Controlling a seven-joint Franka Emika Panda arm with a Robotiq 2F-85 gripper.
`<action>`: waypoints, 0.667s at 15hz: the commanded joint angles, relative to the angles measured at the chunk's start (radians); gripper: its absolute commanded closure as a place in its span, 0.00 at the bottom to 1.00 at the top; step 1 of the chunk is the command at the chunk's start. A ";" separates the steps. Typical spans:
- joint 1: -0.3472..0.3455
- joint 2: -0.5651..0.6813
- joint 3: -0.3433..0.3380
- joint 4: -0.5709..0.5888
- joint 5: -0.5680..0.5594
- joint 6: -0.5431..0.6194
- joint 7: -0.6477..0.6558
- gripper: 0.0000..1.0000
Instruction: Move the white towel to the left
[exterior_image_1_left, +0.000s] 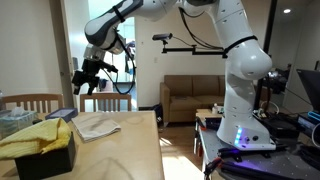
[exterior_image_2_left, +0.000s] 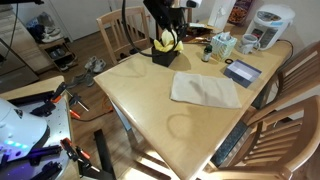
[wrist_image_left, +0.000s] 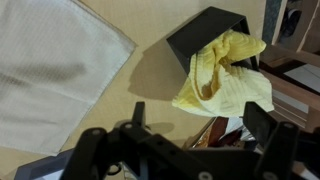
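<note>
I should swing back and go down to the towel's corner (exterior_image_2_left: 173, 97), because my open gripper is hanging next to the black box with the yellow cloth (wrist_image_left: 222, 72), off the white towel.
The white towel (exterior_image_1_left: 97, 125) lies flat on the wooden table (exterior_image_1_left: 120, 155). It shows in both exterior views (exterior_image_2_left: 205, 88) and at the left of the wrist view (wrist_image_left: 50, 70). My gripper (exterior_image_1_left: 88, 72) hangs well above the table's far end, open and empty. It shows at the top of an exterior view (exterior_image_2_left: 163, 18). In the wrist view the two fingers (wrist_image_left: 200, 128) stand wide apart, over the table edge near a black box (wrist_image_left: 205, 25) with a yellow cloth (wrist_image_left: 225, 70) draped out of it. The towel is apart from the gripper.
The black box with the yellow cloth (exterior_image_2_left: 163, 50) stands at one table end. A tissue box (exterior_image_2_left: 222, 45), a kettle (exterior_image_2_left: 268, 25) and a small blue box (exterior_image_2_left: 242, 71) sit along one side. Wooden chairs (exterior_image_2_left: 118, 35) surround the table. A couch (exterior_image_1_left: 190, 98) stands behind.
</note>
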 joint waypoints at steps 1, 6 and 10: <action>-0.044 0.099 0.016 0.098 0.022 0.003 -0.025 0.00; -0.021 0.186 -0.052 0.221 -0.102 -0.030 0.069 0.00; 0.035 0.218 -0.132 0.311 -0.292 -0.101 0.197 0.00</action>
